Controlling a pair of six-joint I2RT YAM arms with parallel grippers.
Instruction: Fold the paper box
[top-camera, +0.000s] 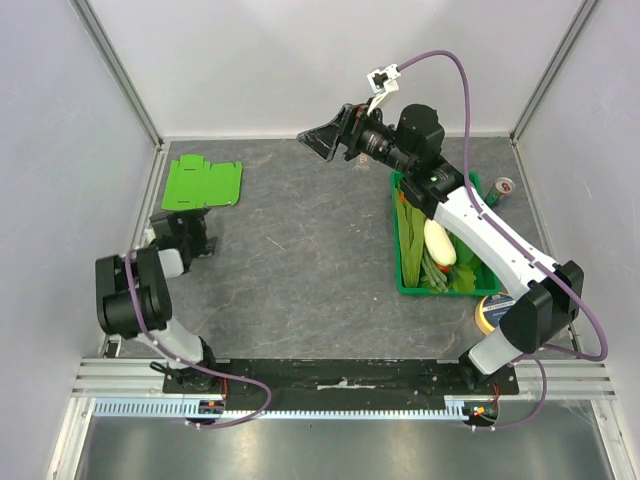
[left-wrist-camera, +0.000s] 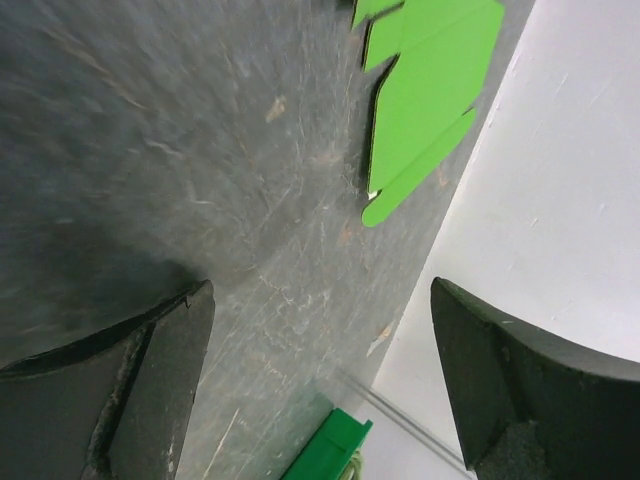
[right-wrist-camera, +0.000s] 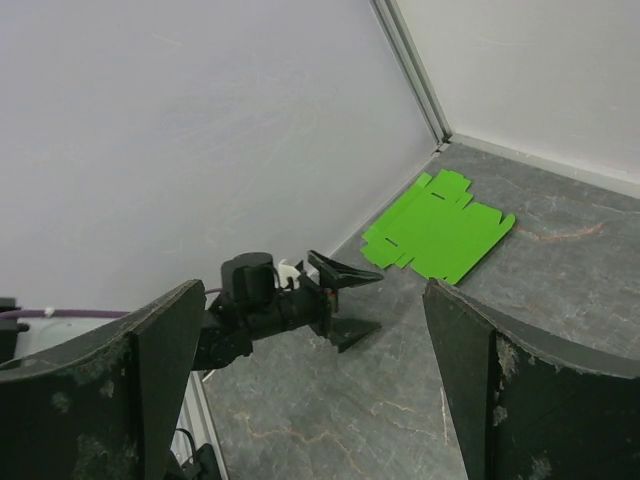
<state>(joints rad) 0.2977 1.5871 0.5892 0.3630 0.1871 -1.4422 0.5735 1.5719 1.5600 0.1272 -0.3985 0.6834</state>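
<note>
My gripper will lift and carry the paper box (top-camera: 202, 184), and the paper box will stay nearly flat as one sheet because it shows a thick, straight cut edge (left-wrist-camera: 374, 135).
The paper box (top-camera: 203, 184) is a flat lime-green card blank lying on the grey table at the far left, near the left wall. It also shows in the left wrist view (left-wrist-camera: 430, 90) and the right wrist view (right-wrist-camera: 440, 228). My left gripper (top-camera: 200, 238) is low over the table just in front of the blank, open and empty (left-wrist-camera: 320, 380). My right gripper (top-camera: 320, 143) is raised at the far middle, to the right of the blank, open and empty (right-wrist-camera: 310, 390). The left gripper (right-wrist-camera: 345, 300) shows between its fingers.
A dark-green crate (top-camera: 397, 240) of vegetables stands at the right; its corner shows in the left wrist view (left-wrist-camera: 325, 455). A can (top-camera: 502, 187) stands to the right of it and a tape roll (top-camera: 490, 310) lies in front. White walls close the left, far and right sides.
</note>
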